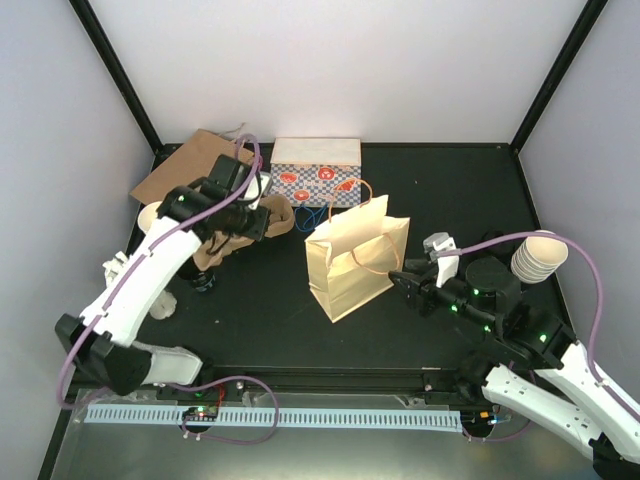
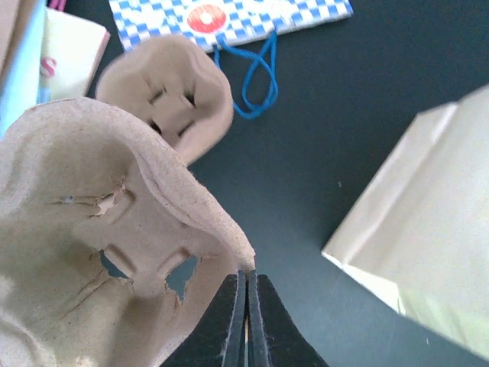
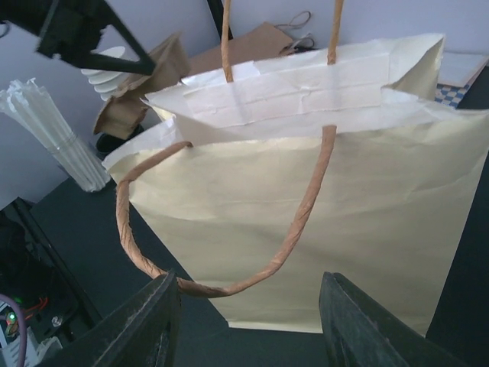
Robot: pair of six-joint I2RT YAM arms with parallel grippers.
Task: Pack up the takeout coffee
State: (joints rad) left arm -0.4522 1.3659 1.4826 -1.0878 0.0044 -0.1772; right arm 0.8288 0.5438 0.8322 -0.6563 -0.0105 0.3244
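The cup carrier [image 1: 217, 250] hangs by its rim and the space [image 1: 280, 318] beside the cream paper bag is clear, so my left gripper should continue there and let it go.
My left gripper [image 1: 250, 222] [image 2: 246, 277] is shut on the rim of the brown cardboard cup carrier [image 1: 232, 240] [image 2: 84, 229] and holds it at the back left. A small dark round lid, apparently the takeout coffee [image 1: 205, 281], sits just below the carrier; its cup is mostly hidden. A cream paper bag [image 1: 355, 262] [image 3: 306, 206] with brown twisted handles stands open in the middle. My right gripper [image 1: 408, 283] [image 3: 246, 284] is open, facing the bag's side, with the lower handle loop [image 3: 229, 289] hanging between its fingers.
A blue-checked patterned bag [image 1: 316, 166] [image 2: 229, 15] and a flat brown bag [image 1: 185, 165] lie at the back. A stack of lidless cream cups [image 1: 540, 258] stands at the right. A bundle of white straws [image 3: 53, 138] stands at the left. A stack of pale cups [image 1: 162, 305] stands near the left arm.
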